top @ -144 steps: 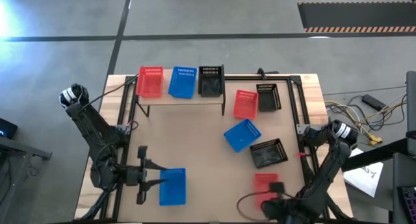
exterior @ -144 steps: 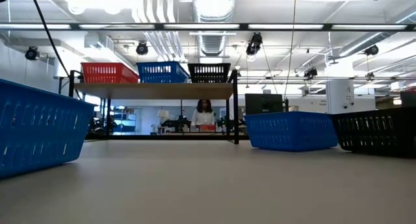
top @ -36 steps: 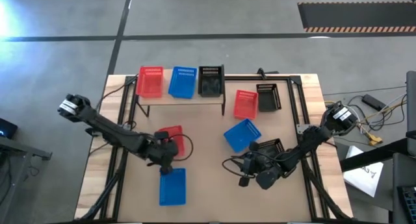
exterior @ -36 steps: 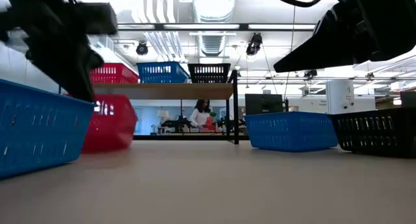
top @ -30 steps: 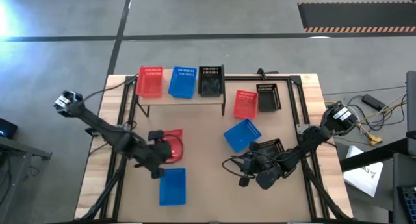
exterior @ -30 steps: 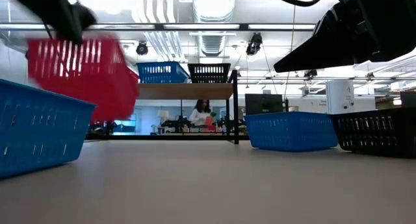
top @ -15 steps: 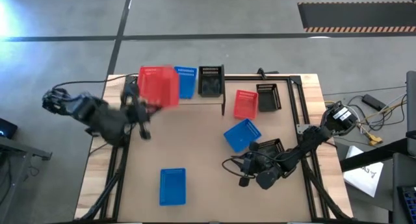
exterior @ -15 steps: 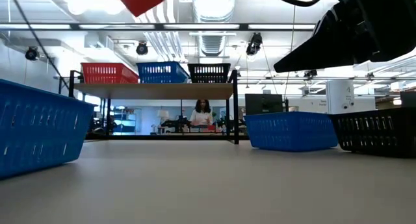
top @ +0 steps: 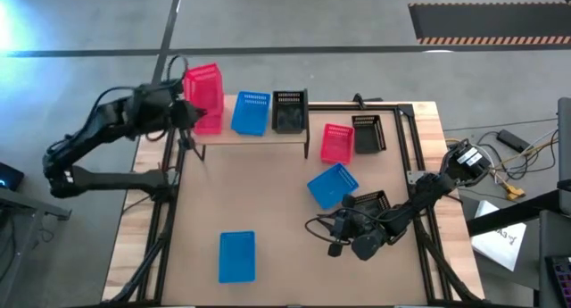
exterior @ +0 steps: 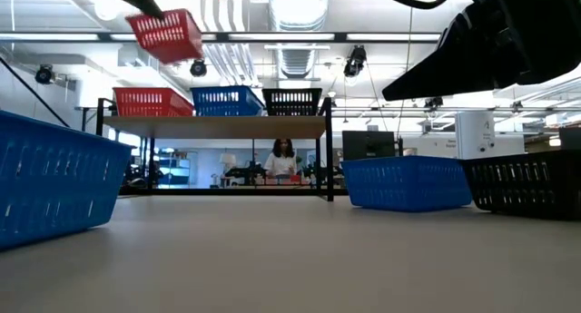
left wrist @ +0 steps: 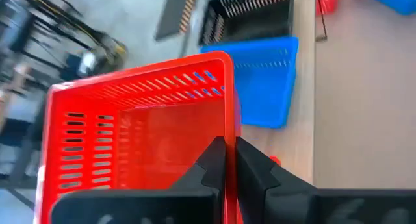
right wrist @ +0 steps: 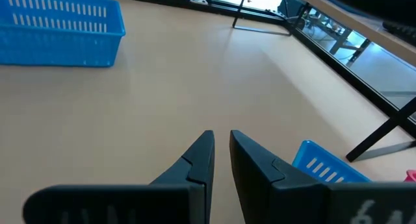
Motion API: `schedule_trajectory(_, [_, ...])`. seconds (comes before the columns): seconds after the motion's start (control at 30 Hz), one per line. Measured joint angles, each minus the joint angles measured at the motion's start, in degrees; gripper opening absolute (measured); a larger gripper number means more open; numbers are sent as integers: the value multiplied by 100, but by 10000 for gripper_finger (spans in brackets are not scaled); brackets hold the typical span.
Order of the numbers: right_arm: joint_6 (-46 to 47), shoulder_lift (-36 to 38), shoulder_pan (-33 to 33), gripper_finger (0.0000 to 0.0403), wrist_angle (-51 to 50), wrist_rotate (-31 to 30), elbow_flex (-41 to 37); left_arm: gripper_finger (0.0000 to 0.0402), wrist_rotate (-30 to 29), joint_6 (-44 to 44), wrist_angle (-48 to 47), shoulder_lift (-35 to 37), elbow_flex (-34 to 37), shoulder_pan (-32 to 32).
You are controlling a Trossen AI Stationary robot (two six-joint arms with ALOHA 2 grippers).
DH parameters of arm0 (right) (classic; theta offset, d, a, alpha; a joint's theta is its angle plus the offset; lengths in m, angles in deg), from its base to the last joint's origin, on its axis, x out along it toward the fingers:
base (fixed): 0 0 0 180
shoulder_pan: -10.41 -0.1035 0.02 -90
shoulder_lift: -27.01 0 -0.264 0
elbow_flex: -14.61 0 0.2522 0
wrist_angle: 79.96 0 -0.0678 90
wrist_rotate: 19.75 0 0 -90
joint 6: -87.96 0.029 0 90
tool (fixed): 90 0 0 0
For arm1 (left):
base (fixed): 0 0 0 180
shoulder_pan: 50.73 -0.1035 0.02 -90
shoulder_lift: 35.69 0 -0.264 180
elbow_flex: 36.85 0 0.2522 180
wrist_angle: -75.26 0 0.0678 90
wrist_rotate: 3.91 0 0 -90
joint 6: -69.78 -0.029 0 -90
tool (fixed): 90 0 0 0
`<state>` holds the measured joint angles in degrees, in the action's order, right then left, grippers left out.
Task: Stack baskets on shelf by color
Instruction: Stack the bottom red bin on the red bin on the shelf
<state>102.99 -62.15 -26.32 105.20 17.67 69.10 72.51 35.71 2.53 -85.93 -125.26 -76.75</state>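
The shelf's blue basket (top: 251, 113) is crooked next to the black basket, so next my left gripper lets go of the red basket on its stack and then straightens the blue basket (top: 240, 129).
My left gripper (top: 186, 109) is shut on a red basket (top: 203, 89), held high and tilted over the left end of the shelf (top: 259, 137). On the shelf sit a red basket (top: 211, 123), a blue one (top: 252, 112) and a black one (top: 289, 110), each on its base. Loose baskets rest on the table: red (top: 337, 143), black (top: 368, 133), blue (top: 333, 185), black (top: 368, 210) and blue (top: 236, 256). My right gripper (right wrist: 220, 141) hovers low over bare tabletop, its fingers slightly apart with nothing between them. My left gripper pinches one wall of the red basket at its rim (left wrist: 227, 123), one finger (left wrist: 214, 156) inside the basket and the other (left wrist: 252, 160) outside. The fingers lie along that wall. The basket (exterior: 166, 34) hangs tilted and clear, above the red basket on the shelf (exterior: 152, 102).
The shelf's black end posts and legs (top: 306, 143) stand around the plank. A black frame rail (top: 406, 143) runs along the table's right side. Bare tabletop (top: 259, 201) lies between the shelf and the near blue basket. A person (exterior: 284, 159) is in the room behind.
My left gripper has lifted the red basket off the table near the near blue basket and swung it up toward the far left, over the shelf's left end, rolling as it went. The basket now hangs tilted in the air.
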Motion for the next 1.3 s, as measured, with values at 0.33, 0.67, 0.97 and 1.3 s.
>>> schedule_trajectory(0.33, [99, -14, 0, 43, 17, 0, 0, 0, 510, -924, -855, -915, 6, -1150])
schedule_trajectory(0.67, [166, -90, 0, 43, 15, 2, -2, 0, 1039, -979, -1241, -856, -31, -1144])
schedule_trajectory(0.97, [161, -90, 0, 43, 123, 4, -2, 0, 843, -977, -1214, -992, 110, -1141])
schedule_trajectory(1.3, [153, -92, 0, 43, 137, 4, -2, 55, 528, -671, -1065, -1029, 410, -1150])
